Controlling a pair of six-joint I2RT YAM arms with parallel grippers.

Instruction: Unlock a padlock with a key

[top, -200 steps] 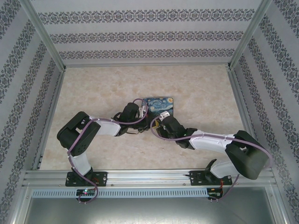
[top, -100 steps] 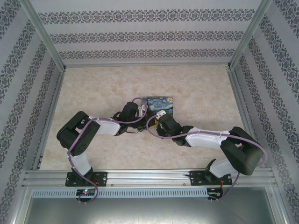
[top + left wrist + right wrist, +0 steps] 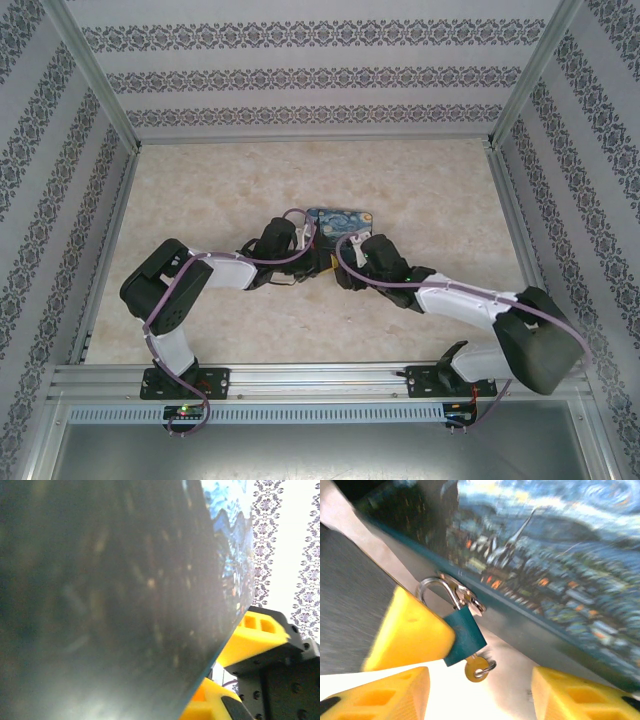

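The padlock's body (image 3: 466, 634) is blocked by my left gripper's finger. My left gripper should move back to the box's side (image 3: 313, 214) first, and then my right gripper should take the padlock.
In the right wrist view the small teal-blue padlock (image 3: 466, 634) hangs by its metal shackle (image 3: 445, 589) from the clasp on the night-sky box (image 3: 545, 565). The brass-coloured key (image 3: 479, 669) sticks out of the padlock's underside and carries a small ring. My right gripper (image 3: 482, 697) is open just below the key, touching nothing. A yellow finger (image 3: 410, 632) of my left gripper lies against the padlock's left side; its other finger is hidden. From above, the left gripper (image 3: 305, 262) and right gripper (image 3: 342, 262) meet at the box's near edge (image 3: 340, 218).
The box's dark side (image 3: 100, 595) sits very close to the left wrist camera, with yellow fingers (image 3: 255, 635) at its lower right. Patterned walls (image 3: 320, 75) enclose the marbled tabletop (image 3: 200, 190), which has open room to the left, right and behind the box.
My right arm's wrist has swung right and further back, so its gripper now covers the box's near edge. The left arm has stayed where it was.
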